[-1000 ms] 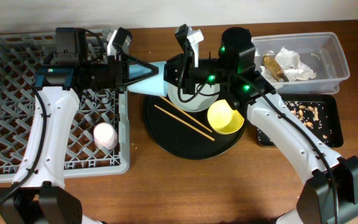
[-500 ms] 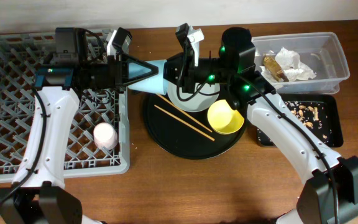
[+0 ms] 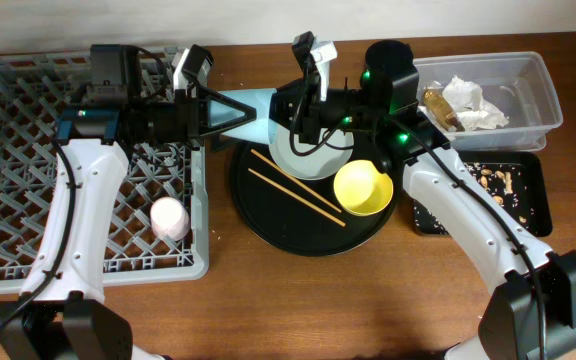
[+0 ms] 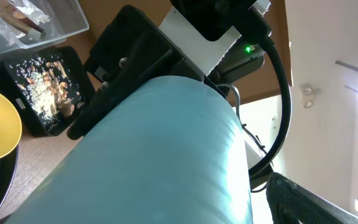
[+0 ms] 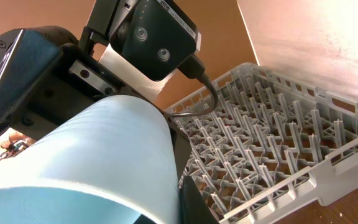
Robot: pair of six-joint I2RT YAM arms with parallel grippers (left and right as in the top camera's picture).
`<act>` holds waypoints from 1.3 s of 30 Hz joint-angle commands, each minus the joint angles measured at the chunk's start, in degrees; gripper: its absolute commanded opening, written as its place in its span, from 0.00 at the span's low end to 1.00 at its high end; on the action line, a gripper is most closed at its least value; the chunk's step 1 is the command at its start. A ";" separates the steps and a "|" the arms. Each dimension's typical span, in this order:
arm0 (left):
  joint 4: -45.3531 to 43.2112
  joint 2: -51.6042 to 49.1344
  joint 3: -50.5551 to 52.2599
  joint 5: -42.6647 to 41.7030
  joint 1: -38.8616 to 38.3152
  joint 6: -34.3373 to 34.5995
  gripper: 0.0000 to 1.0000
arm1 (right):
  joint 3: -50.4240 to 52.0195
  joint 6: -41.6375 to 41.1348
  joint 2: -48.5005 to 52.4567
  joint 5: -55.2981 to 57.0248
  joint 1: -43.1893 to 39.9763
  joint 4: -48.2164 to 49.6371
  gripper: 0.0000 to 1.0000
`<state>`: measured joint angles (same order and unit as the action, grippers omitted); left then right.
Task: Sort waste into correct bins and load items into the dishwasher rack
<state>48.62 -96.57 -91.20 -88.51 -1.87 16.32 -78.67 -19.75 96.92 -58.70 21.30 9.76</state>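
The light blue cup's rim (image 3: 268,112) is in my right gripper, short of the dishwasher rack. So next my left gripper grabs its closed end (image 3: 218,108) before my right gripper lets go.
The light blue cup (image 3: 264,102) hangs on its side between my two grippers, above the gap between the dishwasher rack (image 3: 28,150) and the round black tray (image 3: 268,228). My right gripper (image 3: 290,110) is shut on its rim; one finger (image 5: 194,200) presses the cup's wall (image 5: 92,155). My left gripper (image 3: 230,112) is open around the cup (image 4: 154,149); its finger (image 4: 316,199) stands a little apart from it. The pale plate (image 3: 313,160), yellow bowl (image 3: 363,188) and chopsticks (image 3: 293,190) lie on the round tray. The pink cup (image 3: 170,217) lies in the rack.
The clear tub (image 3: 538,75) at the back right holds white napkins (image 3: 468,100) and a brown wrapper (image 3: 440,108). The shallow black tray (image 3: 533,205) in front of it holds tan food scraps (image 3: 488,180). The rack's pegs (image 5: 278,143) stand to the left of the cup.
My right gripper has shifted a little to the right and the cup has moved and levelled with it. The left arm has stayed in place.
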 commanded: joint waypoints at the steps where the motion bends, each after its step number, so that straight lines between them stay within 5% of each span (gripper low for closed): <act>1: -0.20 0.04 -0.79 -1.68 -0.22 -0.94 0.89 | 0.13 -0.17 0.33 -1.36 0.07 -0.90 0.04; 8: -0.20 0.04 -0.79 -1.68 -0.22 -1.20 0.73 | 0.13 0.04 0.33 -5.86 0.07 -1.11 0.04; 19: -0.50 0.04 -0.79 -1.66 -0.22 -1.20 0.67 | 0.13 2.86 0.33 -8.00 0.07 -4.76 0.05; 21: -0.68 0.04 -0.79 -1.62 -0.22 -1.18 0.66 | 0.13 3.06 0.33 -8.00 0.07 -5.64 0.18; 29: -0.66 0.04 -0.79 -1.66 -0.22 -1.20 0.63 | 0.13 3.06 0.33 -8.00 0.07 -6.16 0.27; 39: -0.70 0.04 -0.79 -1.44 1.07 -1.66 0.63 | 0.13 0.81 0.20 -10.19 -3.39 -6.08 0.57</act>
<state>48.14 -96.60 -91.07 -88.51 -1.91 16.23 -78.89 -18.04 96.92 -66.26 19.79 3.46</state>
